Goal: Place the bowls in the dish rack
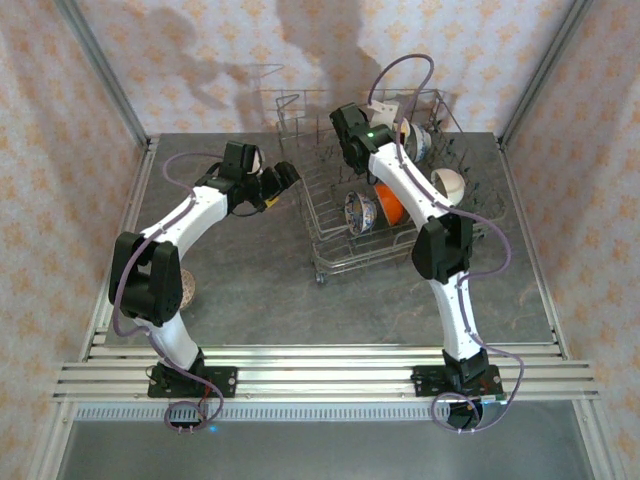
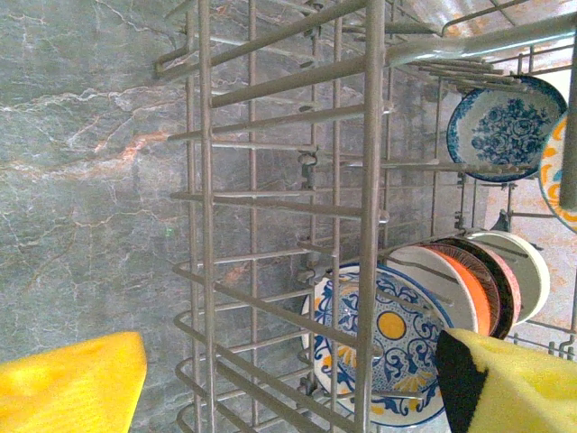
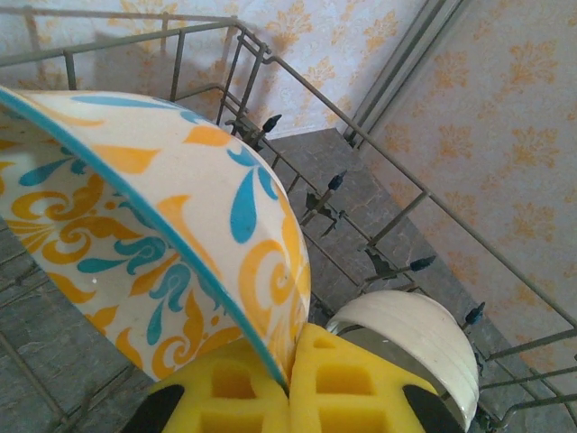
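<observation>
The yellow-and-teal patterned bowl [image 3: 171, 216] hangs on edge next to the blue floral bowl, so the robot's right gripper should go on lowering it until the pegs of the dish rack hold it.
The grey wire dish rack [image 1: 330, 255] stands at the back right of the table. My right gripper [image 3: 293, 356] is inside it [image 1: 398, 135], shut on the rim of a yellow-and-teal patterned bowl [image 3: 135, 244], which is tilted above the tines. A white bowl [image 3: 415, 338] stands on edge just beyond. My left gripper [image 1: 283, 178] is open beside the rack's left wall [image 2: 370, 180], nothing between its pads [image 2: 72, 388]. Through the wires I see a blue-and-yellow bowl [image 2: 397, 352], an orange bowl [image 2: 469, 289] and a blue floral bowl [image 2: 505, 126], all on edge.
A bowl [image 1: 188, 290] sits on the grey table partly under my left elbow. Patterned walls close in the back and both sides. Bare tabletop [image 1: 330, 310] lies in front of the rack.
</observation>
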